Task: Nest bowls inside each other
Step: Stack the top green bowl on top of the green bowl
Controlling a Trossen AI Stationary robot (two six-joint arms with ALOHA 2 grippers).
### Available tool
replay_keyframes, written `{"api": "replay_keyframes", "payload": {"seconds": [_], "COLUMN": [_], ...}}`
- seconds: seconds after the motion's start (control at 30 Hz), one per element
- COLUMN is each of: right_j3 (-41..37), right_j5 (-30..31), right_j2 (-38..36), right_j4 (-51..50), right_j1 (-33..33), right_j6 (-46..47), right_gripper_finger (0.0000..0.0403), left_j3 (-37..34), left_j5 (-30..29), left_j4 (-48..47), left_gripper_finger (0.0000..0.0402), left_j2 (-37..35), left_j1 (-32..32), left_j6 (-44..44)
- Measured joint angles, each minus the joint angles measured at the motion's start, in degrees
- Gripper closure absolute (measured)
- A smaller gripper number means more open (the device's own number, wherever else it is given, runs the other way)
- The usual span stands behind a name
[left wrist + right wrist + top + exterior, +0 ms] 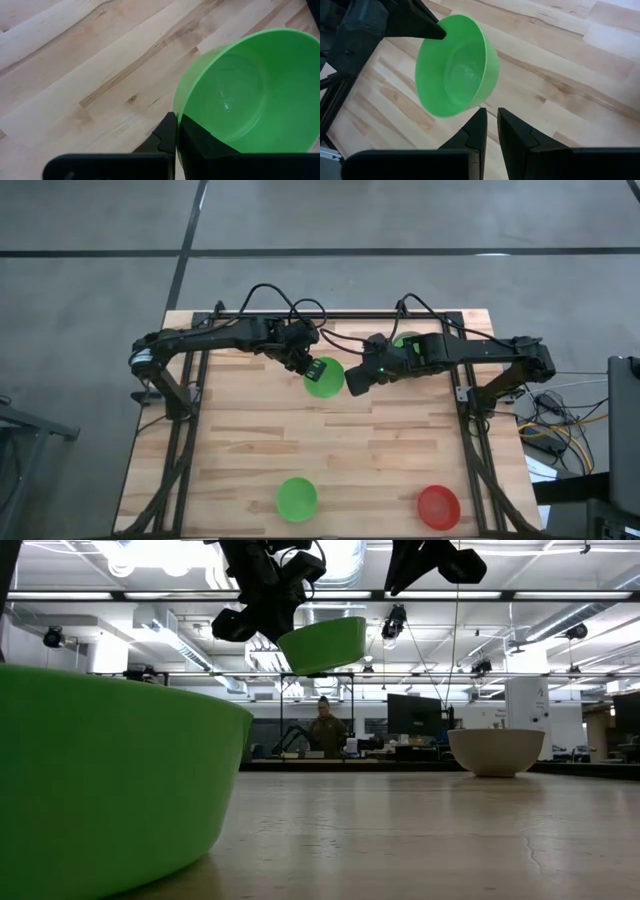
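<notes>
My right gripper's fingers are almost closed and stop short of the held green bowl, so I need to open them wider and move them around the bowl's free rim.
My left gripper is shut on a bright green bowl, held high above the table's middle. My right gripper hangs just to the right of that bowl. Its fingers stand a narrow gap apart with nothing between them, and one fingertip is close to the bowl's rim. A second green bowl and a red bowl stand on their bases near the table's front edge. Another green bowl shows partly behind the right arm. A pale bowl stands upright on the table. My left gripper holds the green bowl by its rim, one finger outside the wall and the other inside. The fingers slant down from the table's left. The bowl is lifted clear of the table and tilted, its opening turned up and toward the left arm.
The arms' dark frames and cables run along the table's left, right and far sides. Bare wood lies between the held bowl and the bowls at the front. In the low view the near green bowl fills the left; a person sits far behind the table.
</notes>
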Motion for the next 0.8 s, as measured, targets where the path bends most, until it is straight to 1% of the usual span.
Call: {"api": "replay_keyframes", "payload": {"seconds": [0.6, 0.8], "right_j3": [-0.02, -0.02], "right_j5": [0.02, -0.04], "right_j2": [-0.04, -0.04], "right_j4": [-0.12, 1.33], "right_j1": [0.00, 0.00], "right_j6": [-0.27, -3.21], "right_gripper_finger": [0.0360, 0.0360], "left_j3": [0.00, 0.00], "left_j5": [-0.01, -0.01], "left_j4": [-0.02, -0.02], "left_gripper_finger": [0.0392, 0.0392], "left_j2": [0.00, 0.00], "left_j1": [0.00, 0.00], "left_j6": [0.04, 0.04]}}
